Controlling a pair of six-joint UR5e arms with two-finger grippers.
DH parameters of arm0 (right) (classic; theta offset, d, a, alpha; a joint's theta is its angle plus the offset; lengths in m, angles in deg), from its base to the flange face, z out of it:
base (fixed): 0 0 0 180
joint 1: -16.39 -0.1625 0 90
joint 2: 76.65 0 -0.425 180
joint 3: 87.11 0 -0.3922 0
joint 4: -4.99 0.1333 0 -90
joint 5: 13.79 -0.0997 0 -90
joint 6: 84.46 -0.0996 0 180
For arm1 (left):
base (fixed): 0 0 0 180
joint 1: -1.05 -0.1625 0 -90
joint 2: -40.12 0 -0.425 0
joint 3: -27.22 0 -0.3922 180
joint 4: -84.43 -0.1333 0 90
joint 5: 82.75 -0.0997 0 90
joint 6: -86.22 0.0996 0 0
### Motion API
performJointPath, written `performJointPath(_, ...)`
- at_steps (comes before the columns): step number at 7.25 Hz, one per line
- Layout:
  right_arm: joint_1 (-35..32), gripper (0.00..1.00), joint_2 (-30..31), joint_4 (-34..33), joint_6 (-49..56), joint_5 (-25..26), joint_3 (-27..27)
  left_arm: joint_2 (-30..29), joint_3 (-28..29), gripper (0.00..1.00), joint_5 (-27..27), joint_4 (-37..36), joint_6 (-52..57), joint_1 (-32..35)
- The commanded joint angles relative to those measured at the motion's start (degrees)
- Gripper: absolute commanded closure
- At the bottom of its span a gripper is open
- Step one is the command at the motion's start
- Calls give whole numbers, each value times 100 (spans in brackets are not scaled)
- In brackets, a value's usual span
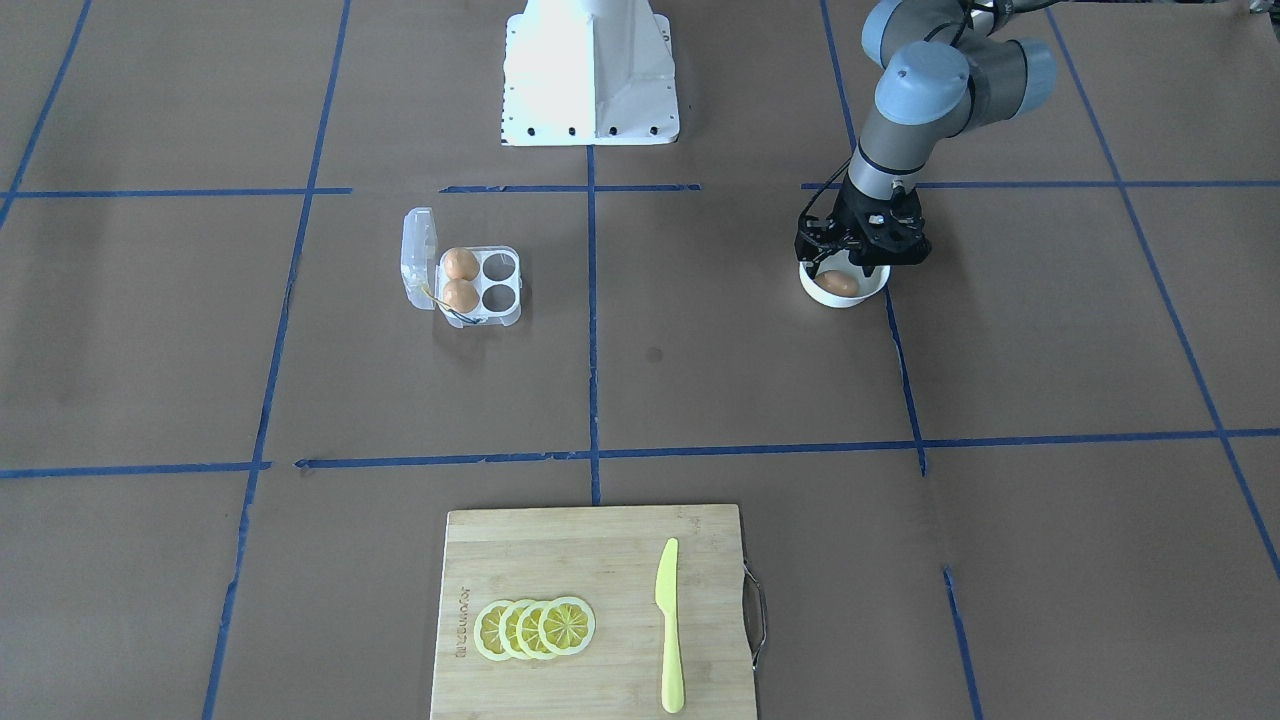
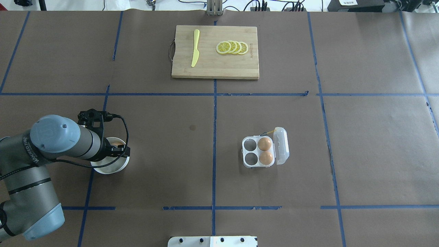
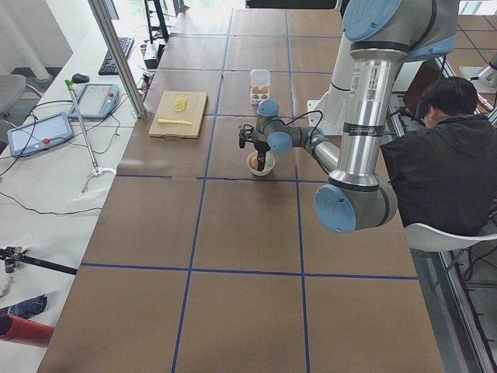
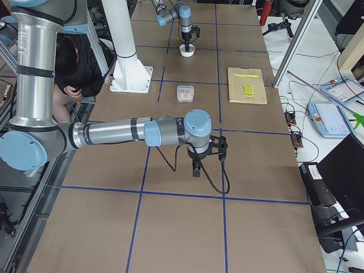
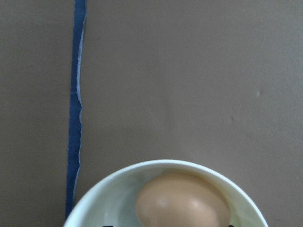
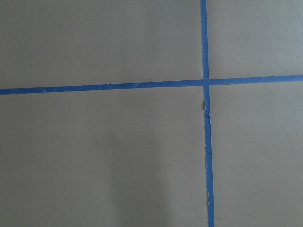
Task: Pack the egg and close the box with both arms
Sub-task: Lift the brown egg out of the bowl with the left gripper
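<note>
The egg [image 1: 837, 283] sits low, and the bowl's white inside [image 1: 869, 280] shows beside it, so I should expect the bowl to be empty when I lift the egg.
The egg [image 1: 838, 284] lies in a white bowl [image 1: 872, 291] and fills the bottom of the left wrist view [image 5: 182, 201]. My left gripper [image 1: 845, 265] hangs just over the bowl [image 2: 109, 169], open, with its fingertips spread to either side of the egg. The box [image 1: 500, 312] stands near the table's middle with its clear lid [image 1: 420, 258] raised. Two eggs sit in the two cups nearest the lid, and the other two cups are empty. My right gripper [image 4: 196, 170] shows only in the exterior right view, high over bare table; I cannot tell whether it is open or shut.
A wooden cutting board [image 1: 590, 570] on the operators' side holds lemon slices [image 1: 535, 628] and a yellow knife [image 1: 668, 625]. The white pedestal base [image 1: 590, 75] stands at the robot's side. A seated person [image 3: 443, 155] is beside the table.
</note>
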Motion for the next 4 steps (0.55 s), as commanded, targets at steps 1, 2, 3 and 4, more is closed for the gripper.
performJointPath(1,0,0,0,-2,0,-6,2,-39,34,18,-9,0,8,45)
performJointPath(2,0,0,0,-2,0,-6,2,-39,34,22,-9,0,8,80)
performJointPath(3,0,0,0,-2,0,-6,2,-39,34,27,-9,0,8,89)
performJointPath(4,0,0,0,-2,0,-6,2,-47,34,36,-9,0,8,80)
